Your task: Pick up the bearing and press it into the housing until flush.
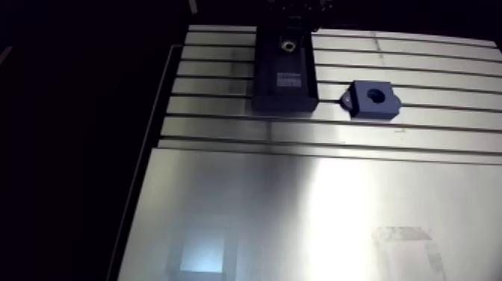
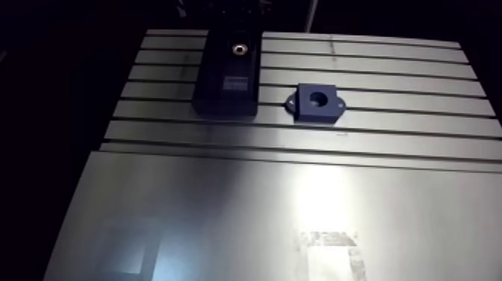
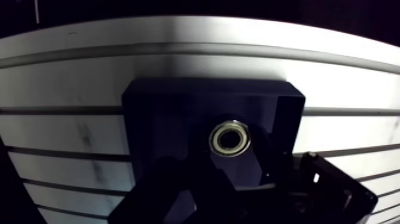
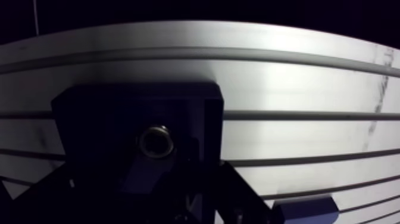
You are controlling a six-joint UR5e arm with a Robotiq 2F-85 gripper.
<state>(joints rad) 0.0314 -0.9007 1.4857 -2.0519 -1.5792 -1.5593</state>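
I expect the housing to stay in place when I press the bearing in, because a bright fastener (image 1: 346, 100) shows in the housing's ear (image 1: 375, 100) over a table slot.
A small metal ring bearing (image 3: 230, 139) is held in my gripper over a dark rectangular tray (image 1: 284, 97) at the far side of the slotted table. In the arm view the bearing (image 2: 239, 49) hangs over the tray's far end. The dark blue housing (image 1: 373, 99) with a round bore stands on the table to the tray's right, its bore empty. My gripper (image 4: 149, 190) hangs over the tray, closed on the bearing. One dark finger (image 3: 161, 190) is on each side of the bearing, which is gripped between the tips. In the wrist view a corner of the housing (image 4: 303, 208) shows beside the gripper.
The slotted aluminium table (image 2: 388, 82) carries the tray and housing at its far half. A smooth metal plate (image 2: 261, 217) covers the near half, with a faint taped patch (image 2: 332, 246) at the near right. The table's left edge (image 1: 160, 112) drops into darkness.
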